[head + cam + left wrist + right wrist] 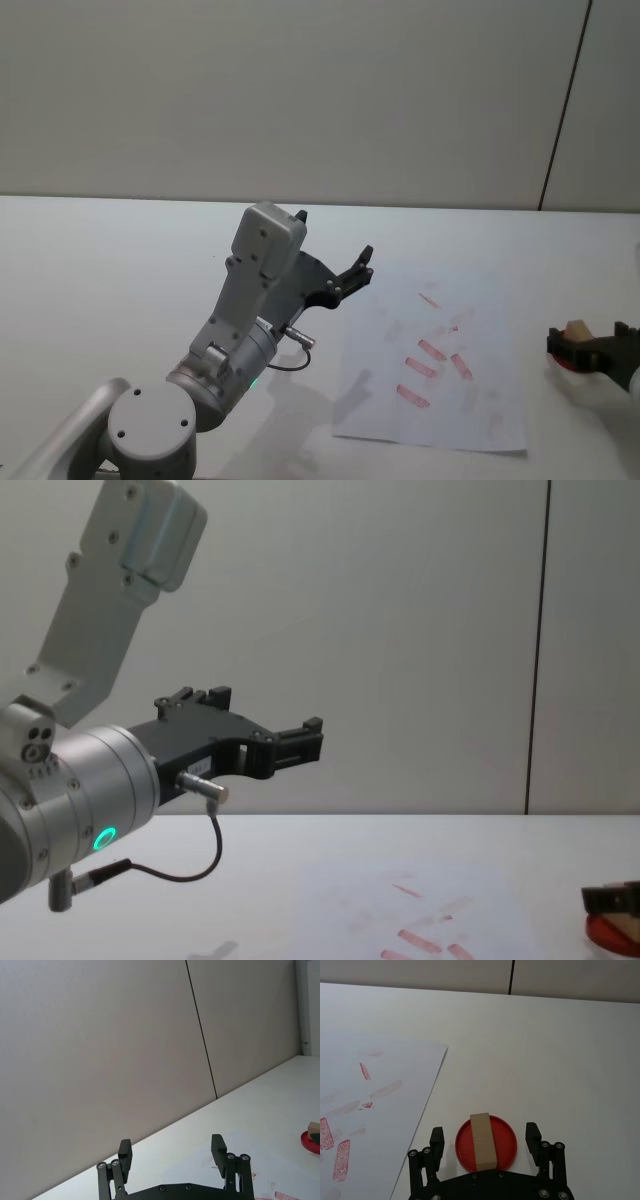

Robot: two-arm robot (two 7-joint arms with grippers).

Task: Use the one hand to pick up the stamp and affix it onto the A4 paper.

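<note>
The stamp (pixel 484 1141) is already lying on the red ink pad (pixel 506 1144), so it will make a red oblong mark when I press it onto the A4 paper.
The stamp (pixel 483 1141), a pale wooden block, lies on a flat red round ink pad (pixel 507 1142). My right gripper (pixel 485 1136) hangs over it, open, with one finger on each side of the pad and neither touching the block. In the head view the stamp (pixel 578 330) and the right gripper (pixel 585 350) sit at the far right edge of the table. To their left lies the A4 paper (pixel 430 350), a white sheet with several red stamp marks. My left gripper (pixel 355 270) is held high above the table, open and holding nothing.
The left arm (pixel 250 320), with its green light ring, rises over the table's middle left, beside the paper's left edge. A grey wall (pixel 300 90) stands behind the white table (pixel 100 260).
</note>
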